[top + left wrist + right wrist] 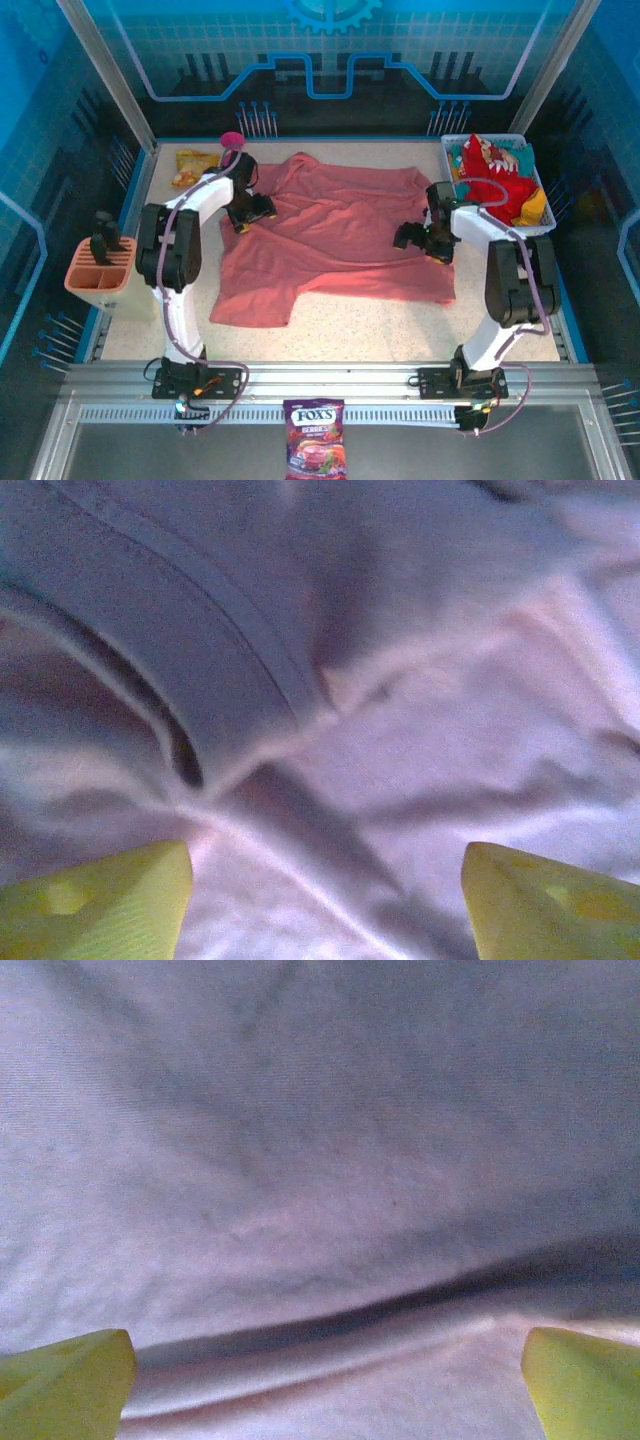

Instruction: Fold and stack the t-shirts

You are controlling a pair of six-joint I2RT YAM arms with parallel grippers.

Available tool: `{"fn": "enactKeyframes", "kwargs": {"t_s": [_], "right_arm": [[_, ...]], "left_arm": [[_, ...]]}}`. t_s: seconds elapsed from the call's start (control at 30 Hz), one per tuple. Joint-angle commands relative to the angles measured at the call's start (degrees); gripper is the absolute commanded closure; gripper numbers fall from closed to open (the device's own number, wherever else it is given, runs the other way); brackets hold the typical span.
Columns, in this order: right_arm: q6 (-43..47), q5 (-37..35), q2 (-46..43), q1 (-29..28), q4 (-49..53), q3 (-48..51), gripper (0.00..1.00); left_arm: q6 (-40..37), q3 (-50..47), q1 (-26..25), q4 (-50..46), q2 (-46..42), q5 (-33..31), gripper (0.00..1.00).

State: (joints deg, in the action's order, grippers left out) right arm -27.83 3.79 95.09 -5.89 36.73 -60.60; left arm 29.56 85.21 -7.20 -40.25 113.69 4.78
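Note:
The salmon-pink t-shirt (340, 225) has long soft folds (345, 262) rippling loosely across it, so the cloth will hang limp and sag between the robot's grippers when the robot lifts it.
A large salmon-pink t-shirt (335, 235) lies spread and wrinkled across the middle of the table. My left gripper (252, 212) hovers low over its left side, open, with creased cloth (330, 780) and a hem seam between the yellow fingertips (95, 905). Over the shirt's right side my right gripper (420, 238) stands wide open above a long fold (330, 1320), nothing between its fingertips (65, 1380). A bright red t-shirt with white print (495, 175) sits bunched in the white basket (535, 170) at the back right.
A magenta goblet (231, 140) and an orange-yellow snack packet (192, 165) lie at the back left corner. A salmon tool holder (98, 272) stands off the table's left edge. A sweets packet (314, 450) lies on the near rail.

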Motion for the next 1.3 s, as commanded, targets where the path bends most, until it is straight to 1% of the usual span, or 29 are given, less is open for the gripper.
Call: {"fn": "enactKeyframes", "kwargs": {"t_s": [0.0, 0.07, 0.13, 0.23, 0.27, 0.33, 0.4, 0.5, 0.63, 0.7, 0.87, 0.93, 1.0, 1.03, 1.07, 1.1, 1.17, 1.23, 1.27], "right_arm": [[0.9, -0.6, -8.9, 0.6, 5.2, 2.4, 0.00], [0.1, -2.4, -13.2, 0.7, 8.1, 4.4, 0.00], [-1.8, -3.9, -17.5, 1.5, 11.0, 7.0, 0.00], [-5.1, -4.2, -21.9, 3.8, 14.2, 9.9, 0.08], [-6.0, -4.2, -23.1, 5.0, 14.7, 12.2, 0.12], [-7.9, -4.3, -25.6, 7.2, 14.9, 14.6, 0.19], [-9.2, -4.2, -27.2, 9.2, 14.3, 16.6, 0.24], [-9.8, -3.5, -27.4, 11.5, 12.3, 18.7, 0.26], [-9.9, -3.2, -26.4, 12.4, 8.9, 21.4, 0.29], [-10.0, -2.6, -25.6, 12.7, 7.9, 22.5, 0.34], [-10.4, -1.0, -23.2, 12.9, 4.1, 25.3, 0.43], [-10.6, 0.1, -21.7, 12.9, 2.6, 26.0, 0.47], [-10.5, 0.2, -20.7, 12.9, 1.3, 26.6, 0.53], [-10.5, 0.1, -20.2, 13.0, 0.6, 26.9, 0.58], [-10.2, 0.3, -20.0, 13.1, -0.1, 27.1, 0.69], [-10.1, 0.6, -19.7, 13.3, -0.3, 27.1, 0.75], [-10.0, 0.9, -19.4, 13.8, -0.5, 26.8, 0.82], [-9.6, 1.0, -19.5, 14.5, -0.7, 26.4, 0.87], [-9.3, 1.6, -19.5, 15.1, -1.1, 26.2, 0.95]], "left_arm": [[-2.2, -4.6, -0.5, -4.5, -12.9, 4.4, 0.25], [-1.9, -9.2, -0.7, -6.0, -18.0, 4.7, 0.24], [-1.6, -14.4, -0.8, -8.5, -23.2, 3.0, 0.24], [0.7, -23.1, -0.8, -10.2, -30.3, 0.1, 0.26], [1.7, -25.4, -0.7, -10.5, -32.3, -0.4, 0.26], [4.5, -31.0, -0.5, -10.9, -37.2, -1.5, 0.27], [7.0, -35.4, -0.5, -11.2, -41.2, -2.3, 0.28], [10.6, -41.4, -0.4, -9.8, -45.2, -2.4, 0.29], [13.7, -46.4, -0.1, -8.7, -47.8, -3.4, 0.30], [14.7, -48.2, -0.1, -8.3, -49.2, -3.5, 0.30], [16.9, -49.7, 0.4, -9.5, -51.4, -5.4, 0.32], [17.5, -49.6, 0.8, -10.2, -50.5, -7.9, 0.34], [17.4, -49.7, 0.9, -9.4, -49.9, -8.7, 0.34], [17.3, -50.0, 1.1, -8.5, -49.7, -8.7, 0.34], [17.2, -50.2, 1.5, -8.0, -49.6, -8.7, 0.35], [16.9, -50.2, 1.9, -7.8, -49.5, -8.5, 0.35], [16.5, -49.7, 2.1, -9.3, -49.1, -9.1, 0.36], [17.4, -50.3, 2.1, -9.2, -49.6, -9.2, 0.38], [17.6, -50.3, 2.1, -9.3, -49.6, -9.3, 0.41]]}}
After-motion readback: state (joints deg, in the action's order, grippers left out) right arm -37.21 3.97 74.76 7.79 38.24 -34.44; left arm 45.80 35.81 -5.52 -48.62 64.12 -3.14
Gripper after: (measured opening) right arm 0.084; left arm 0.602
